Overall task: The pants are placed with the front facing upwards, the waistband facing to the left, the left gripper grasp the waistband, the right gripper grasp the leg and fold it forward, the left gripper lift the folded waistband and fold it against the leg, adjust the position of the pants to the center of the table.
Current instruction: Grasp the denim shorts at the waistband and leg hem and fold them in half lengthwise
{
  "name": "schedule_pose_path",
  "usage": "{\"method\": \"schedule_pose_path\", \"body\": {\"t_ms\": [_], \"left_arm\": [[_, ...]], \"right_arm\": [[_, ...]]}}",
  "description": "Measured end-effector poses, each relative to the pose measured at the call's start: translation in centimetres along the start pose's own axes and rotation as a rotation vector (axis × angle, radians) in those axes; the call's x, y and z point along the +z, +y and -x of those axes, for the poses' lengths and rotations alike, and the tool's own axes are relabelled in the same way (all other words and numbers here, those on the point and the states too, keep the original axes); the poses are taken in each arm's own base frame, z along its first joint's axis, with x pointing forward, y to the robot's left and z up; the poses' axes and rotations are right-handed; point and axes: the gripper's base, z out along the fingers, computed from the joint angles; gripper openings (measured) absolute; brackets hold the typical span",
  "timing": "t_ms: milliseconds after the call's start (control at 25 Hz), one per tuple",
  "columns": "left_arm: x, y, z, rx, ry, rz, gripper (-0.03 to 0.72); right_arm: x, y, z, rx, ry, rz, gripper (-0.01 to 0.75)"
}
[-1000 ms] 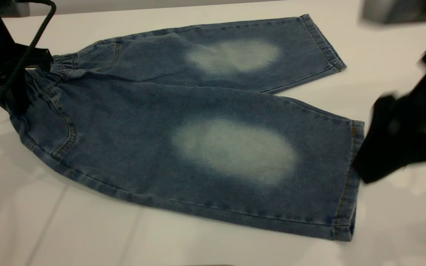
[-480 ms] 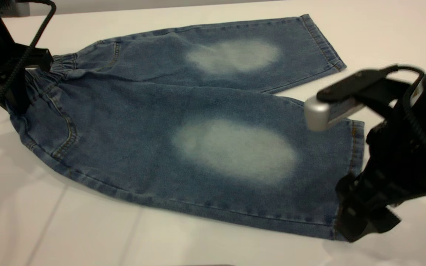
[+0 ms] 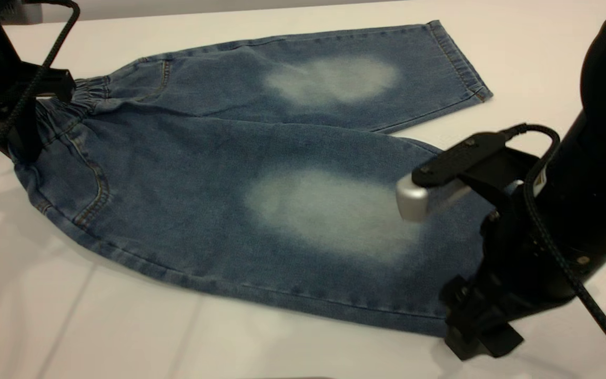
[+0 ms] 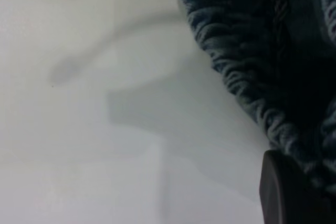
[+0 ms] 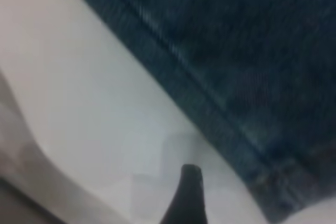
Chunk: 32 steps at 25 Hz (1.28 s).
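Note:
My grippers will have the near leg's middle (image 3: 238, 218) sagging and trailing when I fold it over the far leg, since the outer seam (image 3: 184, 278) bows out between them.
The blue denim pants (image 3: 219, 184) lie flat and front up on the white table (image 3: 124, 326). The gathered waistband (image 3: 84, 95) points left. My left gripper (image 3: 34, 113) sits at the far left, shut on the waistband. The left wrist view shows ruffled denim (image 4: 247, 77) pressed against one of its black fingers (image 4: 283, 192). My right gripper (image 3: 474, 331) is low at the near right, open, over the front corner of the near leg (image 3: 334, 210) at its hem. One right fingertip (image 5: 190, 192) stands over bare table just beside the hem (image 5: 210, 114). The other fingertip is hidden.
The right arm's body and its silver wrist camera (image 3: 413, 197) hang over the near leg's hem end. Black cables trail from both arms. The far leg (image 3: 334, 79) lies flat toward the table's back edge. Bare table stretches in front of the pants.
The right arm has swung in from the right and dropped to the near leg's hem corner. The left gripper and the pants have not moved.

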Motion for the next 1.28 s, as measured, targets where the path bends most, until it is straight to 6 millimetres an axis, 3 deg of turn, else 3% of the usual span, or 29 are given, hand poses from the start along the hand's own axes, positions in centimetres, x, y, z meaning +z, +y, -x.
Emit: {"method": "schedule_pose_path", "body": {"t_ms": [280, 400, 560, 680, 760, 840, 960, 1120, 1280], "left_arm": [[0.0, 0.0, 0.0, 0.002, 0.002, 0.000, 0.059], [0.0, 0.0, 0.0, 0.002, 0.002, 0.000, 0.059], [0.0, 0.0, 0.0, 0.002, 0.002, 0.000, 0.059], [0.0, 0.0, 0.0, 0.002, 0.002, 0.000, 0.059], [0.0, 0.0, 0.0, 0.002, 0.002, 0.000, 0.059], [0.0, 0.0, 0.0, 0.002, 0.002, 0.000, 0.059], [0.0, 0.0, 0.0, 0.002, 0.005, 0.001, 0.059], [-0.5, 0.0, 0.4, 0.000, 0.030, 0.008, 0.059], [-1.7, -0.1, 1.5, -0.007, 0.046, 0.010, 0.059]], "right_arm": [[1.1, -0.2, -0.1, 0.008, 0.015, -0.014, 0.575], [1.2, -0.2, 0.0, 0.010, 0.011, -0.017, 0.519], [1.4, -0.4, 0.3, 0.021, -0.019, -0.033, 0.310], [1.4, -0.5, 0.5, 0.027, -0.037, -0.041, 0.097], [1.3, -0.5, 0.5, 0.030, -0.043, -0.040, 0.043], [1.0, -0.4, 0.6, 0.030, -0.047, -0.034, 0.035], [-0.6, 0.0, 0.6, 0.022, -0.051, -0.002, 0.034], [-5.2, 0.1, 1.6, 0.027, -0.177, 0.037, 0.034], [-9.5, -1.1, 2.9, 0.067, -0.279, 0.066, 0.034]]}}
